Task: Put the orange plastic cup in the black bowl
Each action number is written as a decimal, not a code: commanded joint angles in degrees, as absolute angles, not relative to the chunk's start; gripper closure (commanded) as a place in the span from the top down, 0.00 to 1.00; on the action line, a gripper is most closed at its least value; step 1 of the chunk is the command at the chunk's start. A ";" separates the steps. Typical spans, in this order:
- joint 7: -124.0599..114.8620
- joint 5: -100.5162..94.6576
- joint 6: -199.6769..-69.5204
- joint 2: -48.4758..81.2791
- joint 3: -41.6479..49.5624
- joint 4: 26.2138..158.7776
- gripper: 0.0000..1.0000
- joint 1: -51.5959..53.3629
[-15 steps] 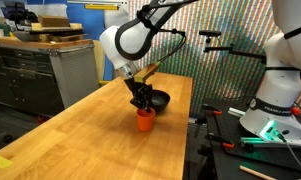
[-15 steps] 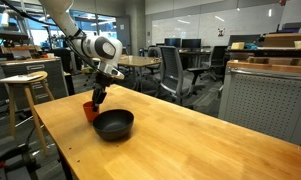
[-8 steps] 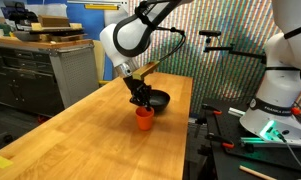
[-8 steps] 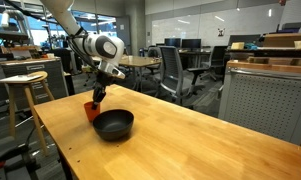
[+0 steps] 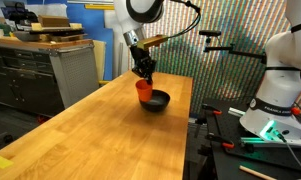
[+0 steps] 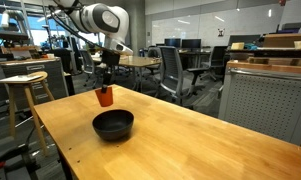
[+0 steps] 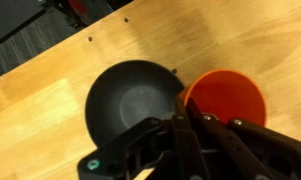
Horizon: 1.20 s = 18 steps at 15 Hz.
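Observation:
Next, my gripper moves the orange plastic cup [image 6: 105, 97] back over the bowl's middle [image 6: 113, 121] before lowering it, because the cup hangs past the black bowl's rim.
My gripper [image 5: 142, 72] is shut on the rim of the orange plastic cup [image 5: 143, 89] and holds it in the air, upright, above the wooden table. The black bowl [image 5: 156, 100] stands on the table just below and beside the cup. In an exterior view the cup [image 6: 105, 96] hangs from the gripper [image 6: 105, 82] above and behind the bowl [image 6: 113, 124]. In the wrist view the fingers [image 7: 188, 118] pinch the cup's rim; the cup [image 7: 228, 97] is to the right of the empty bowl [image 7: 132, 100].
The wooden table [image 5: 100, 130] is long, with an edge near the bowl. My white robot base [image 5: 275, 90] stands beside the table. Cabinets [image 5: 50, 70], a stool [image 6: 25, 85] and office chairs [image 6: 175, 70] surround it.
The gripper has lifted the orange cup off the table and carried it up and towards the bowl. The bowl has not moved.

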State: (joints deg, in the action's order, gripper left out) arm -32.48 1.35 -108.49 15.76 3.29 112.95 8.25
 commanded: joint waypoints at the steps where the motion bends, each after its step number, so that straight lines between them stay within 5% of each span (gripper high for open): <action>1: -38.21 -0.33 -110.03 3.81 5.21 121.19 0.01 5.07; 18: -29.59 15.34 -115.99 21.17 4.04 118.32 0.01 -2.52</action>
State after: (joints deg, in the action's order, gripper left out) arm -33.02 12.13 -114.74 18.92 4.56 120.59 -2.13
